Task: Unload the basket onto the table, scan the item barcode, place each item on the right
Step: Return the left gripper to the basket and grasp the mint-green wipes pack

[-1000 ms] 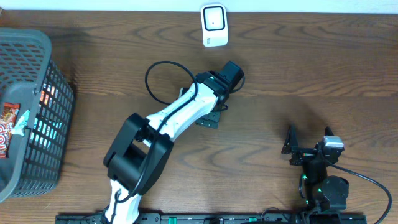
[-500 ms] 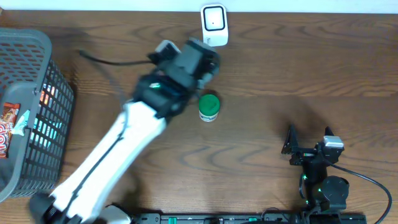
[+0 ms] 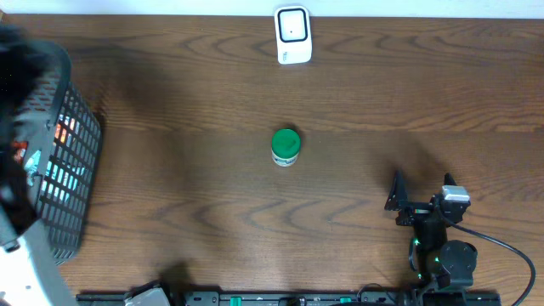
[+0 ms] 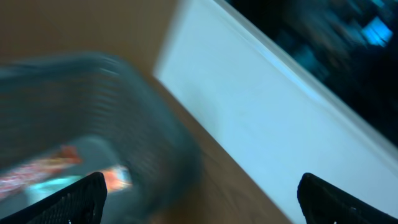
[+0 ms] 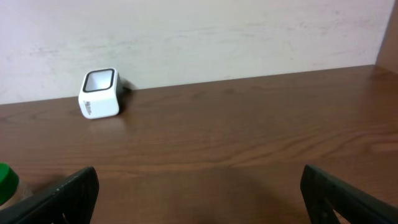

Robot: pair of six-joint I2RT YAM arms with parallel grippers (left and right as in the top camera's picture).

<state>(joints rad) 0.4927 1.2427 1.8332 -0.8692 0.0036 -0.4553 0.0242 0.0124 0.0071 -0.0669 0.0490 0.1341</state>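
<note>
I should go on reaching down with my left gripper's fingers open before they close around the pale green packet (image 3: 32, 162), which lies uncovered in the open grey basket (image 3: 39, 129).
The item, a small jar with a green lid (image 3: 285, 146), stands alone at the middle of the table; its green edge shows at the far left of the right wrist view (image 5: 5, 180). The white barcode scanner (image 3: 292, 34) (image 5: 99, 93) sits at the back edge. My left gripper (image 4: 202, 205) is open and empty, blurred with motion above the grey basket (image 4: 93, 93). In the overhead view the left arm is only a dark blur at the far left. My right gripper (image 3: 421, 195) (image 5: 205, 202) stands open and empty at the front right.
The grey mesh basket (image 3: 59, 153) at the left edge holds colourful packets (image 3: 10, 170). A white wall runs behind the table. The right arm's base and cable (image 3: 476, 242) sit at the front right corner.
My left arm has swung from the table's middle, near the scanner, far left to the basket. The green-lidded jar it covered now stands uncovered. The right arm has not moved.
</note>
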